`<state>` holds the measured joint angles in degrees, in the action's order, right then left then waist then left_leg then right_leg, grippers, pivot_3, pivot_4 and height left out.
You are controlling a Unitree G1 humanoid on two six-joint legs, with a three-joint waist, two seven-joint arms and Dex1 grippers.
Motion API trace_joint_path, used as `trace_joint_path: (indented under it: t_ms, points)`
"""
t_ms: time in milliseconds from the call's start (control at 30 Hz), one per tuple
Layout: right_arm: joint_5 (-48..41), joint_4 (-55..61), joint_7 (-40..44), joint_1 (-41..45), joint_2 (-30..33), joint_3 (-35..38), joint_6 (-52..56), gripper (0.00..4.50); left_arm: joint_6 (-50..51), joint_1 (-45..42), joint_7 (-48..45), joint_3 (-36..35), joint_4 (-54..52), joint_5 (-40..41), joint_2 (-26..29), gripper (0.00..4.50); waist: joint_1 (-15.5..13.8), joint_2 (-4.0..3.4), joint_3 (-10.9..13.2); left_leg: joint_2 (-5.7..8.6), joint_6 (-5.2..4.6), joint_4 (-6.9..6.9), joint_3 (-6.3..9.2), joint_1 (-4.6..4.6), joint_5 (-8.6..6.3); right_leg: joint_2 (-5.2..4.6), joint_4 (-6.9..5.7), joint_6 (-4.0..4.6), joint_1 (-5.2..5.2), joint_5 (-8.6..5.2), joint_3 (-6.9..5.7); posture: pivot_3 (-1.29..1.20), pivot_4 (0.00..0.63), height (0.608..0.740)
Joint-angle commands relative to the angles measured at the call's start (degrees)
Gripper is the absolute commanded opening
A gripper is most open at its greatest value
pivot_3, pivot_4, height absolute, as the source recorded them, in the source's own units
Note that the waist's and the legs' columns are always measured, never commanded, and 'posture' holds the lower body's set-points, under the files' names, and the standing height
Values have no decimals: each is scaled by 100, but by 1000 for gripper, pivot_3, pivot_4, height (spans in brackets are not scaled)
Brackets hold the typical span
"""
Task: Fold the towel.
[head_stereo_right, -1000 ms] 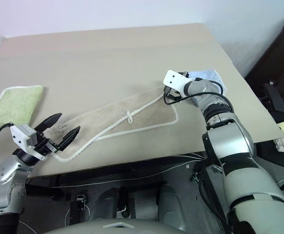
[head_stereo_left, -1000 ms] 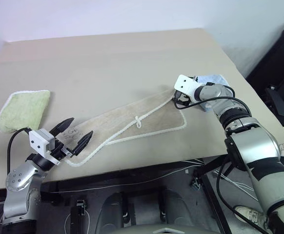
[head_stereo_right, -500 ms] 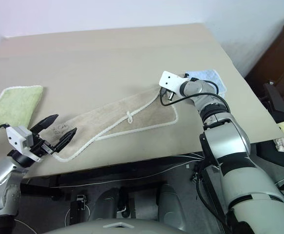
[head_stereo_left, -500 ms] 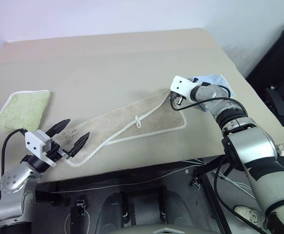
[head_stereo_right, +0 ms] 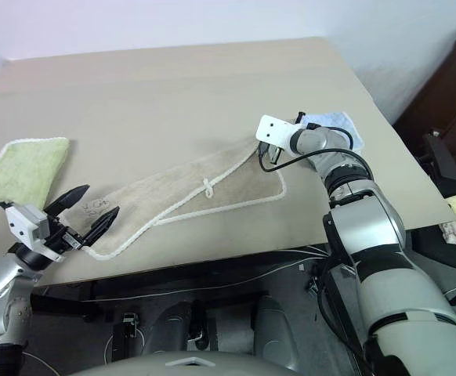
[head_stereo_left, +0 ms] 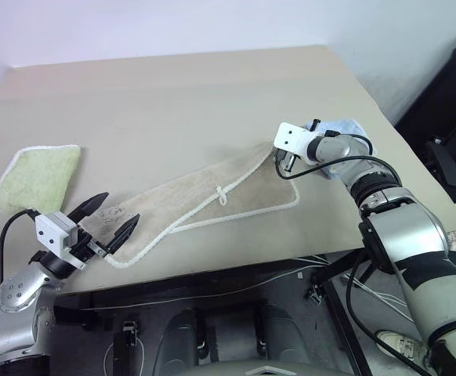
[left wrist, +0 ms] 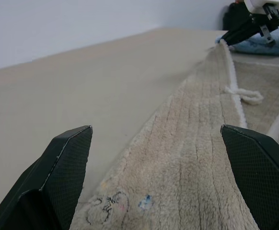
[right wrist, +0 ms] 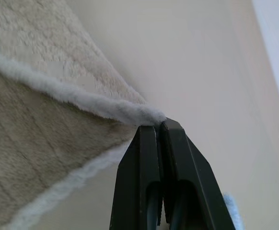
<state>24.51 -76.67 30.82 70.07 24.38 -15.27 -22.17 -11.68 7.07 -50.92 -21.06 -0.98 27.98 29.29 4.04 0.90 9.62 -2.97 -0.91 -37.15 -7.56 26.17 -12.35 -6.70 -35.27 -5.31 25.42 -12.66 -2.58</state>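
The lower white edge (head_stereo_left: 240, 218) can be seen loose under the looped edge, so the towel's layers (head_stereo_left: 182, 196) will come apart when the robot lifts the looped edge by its corners.
The towel (head_stereo_left: 212, 196), beige with white corded edging and a small white loop (head_stereo_left: 222, 193), lies in a long diagonal strip across the front of the table. My right gripper (head_stereo_left: 280, 162) is shut on its far right corner. In the right wrist view, the fingertips (right wrist: 159, 128) pinch the white cord edge, lifting it slightly off the table. My left gripper (head_stereo_left: 112, 217) stands open at the towel's near left end, one finger on each side of the strip (left wrist: 187, 158), just above it with nothing held.
A light green towel (head_stereo_left: 36, 176) lies at the table's left edge, close to my left arm. A light blue towel (head_stereo_left: 344, 128) lies just behind the right gripper. The table's front edge (head_stereo_left: 212, 270) runs just below the beige towel. A dark chair (head_stereo_left: 451, 78) stands off the right side.
The right gripper's fingers have closed on the towel's far right corner edge. The left gripper stays open at the near left end.
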Motion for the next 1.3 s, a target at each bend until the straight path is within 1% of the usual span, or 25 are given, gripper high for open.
trace_joint_path:
  t_ms: [33, 133, 267, 467, 567, 733, 933, 1033, 1300]
  points:
    - [-670, 338, 315, 376, 112, 588, 9, 16, -7, 167, -103, -43, -277, 0, 162, 4500, 8, -1, 1, 0, -2, 1, 0, 0, 1, 0, 0, 0, 0, 0, 0, 0, 150, 740]
    - [-1254, 701, 580, 293, -64, 1038, 88, 16, 91, 422, -167, -43, -568, -31, 314, 4500, 9, -2, 1, -3, -2, 6, 0, -1, 1, 2, 2, -2, 1, 1, 0, 0, 150, 740]
    - [-1683, 1389, 294, 88, -307, 1379, 197, 16, 596, 651, -180, 32, -1191, 222, 512, 4500, 4, -5, 3, -6, 4, 7, 1, -2, 0, 2, 0, -1, 1, 0, 0, 0, 150, 740]
    - [-1807, 2529, -324, -268, -587, 1431, 526, 16, 1133, 743, -191, 283, -1911, 260, 697, 4500, -9, -6, 4, -6, 6, 7, 3, -1, -1, -5, 2, 2, 0, -1, 0, 0, 150, 740]
    - [-1871, 3006, -504, -365, -647, 1438, 788, 16, 1422, 746, -187, 394, -2172, 283, 815, 4500, -5, -9, 6, -5, 8, 8, 3, -1, 0, -1, 1, 2, 2, -1, 0, 0, 150, 740]
    - [-2046, 3675, -605, -394, -673, 1489, 1310, 16, 1735, 706, -95, 263, -2243, 231, 1035, 4500, -5, -11, 7, -7, 11, 12, 3, -1, 3, 5, 0, 2, 7, -1, 0, 0, 150, 740]
    - [-2216, 4088, -798, -287, -657, 1591, 1637, 16, 1986, 765, 53, 207, -2368, 106, 1203, 4500, -9, -11, 7, -7, 11, 13, 3, -1, 3, 4, 1, 3, 6, -2, 0, 0, 150, 740]
    - [-2233, 4134, -794, -279, -629, 1536, 1690, 16, 2016, 802, 86, 292, -2347, 1, 1185, 4500, -5, -12, 7, -6, 11, 13, 2, -1, 2, 4, 2, 3, 6, -2, 0, 0, 150, 740]
    - [-2191, 4124, -844, -358, -668, 1465, 1695, 16, 1654, 1172, -44, 423, -2211, -562, 1219, 4500, -2, -12, 8, -7, 12, 16, 0, 0, 2, 4, 3, 3, 11, -2, 0, 0, 150, 740]
